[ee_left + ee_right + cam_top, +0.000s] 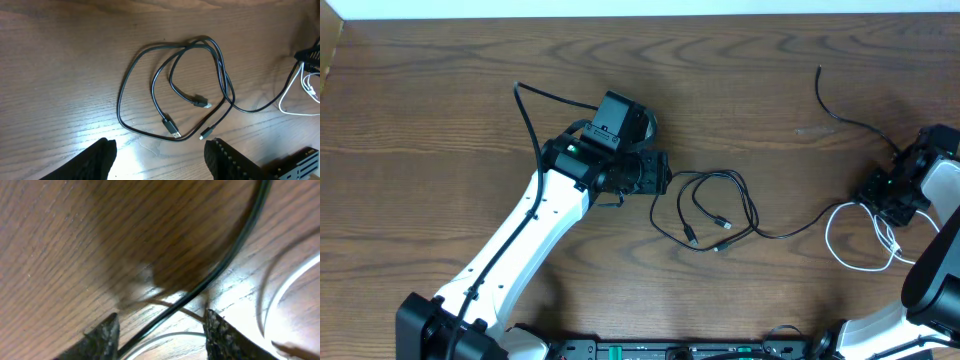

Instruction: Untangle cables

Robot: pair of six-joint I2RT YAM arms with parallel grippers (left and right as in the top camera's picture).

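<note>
My right gripper needs to pull the white cable (172, 334) clear first, because it crosses the black cable (844, 204) at my gripper, then lift the black cable alone.
A loose tangle of thin black cables (710, 205) lies mid-table, three small plug ends inside and below the loops. In the left wrist view the tangle (175, 85) lies just ahead of my left gripper (160, 155), which is open, empty and apart from it; overhead the gripper (667, 172) sits left of the loops. One black cable (800, 228) runs right from the tangle to my right gripper (873, 195). That gripper (162, 330) is open and low over the wood, the black cable (215, 275) passing between its fingers. The white cable (855, 255) loops beside it and shows in the right wrist view (280, 287).
Another black cable stretch (840, 115) runs from the back right down to the right gripper. A thick black arm cable (530, 125) arcs behind the left arm. The table's far edge (640, 14) is at the top.
</note>
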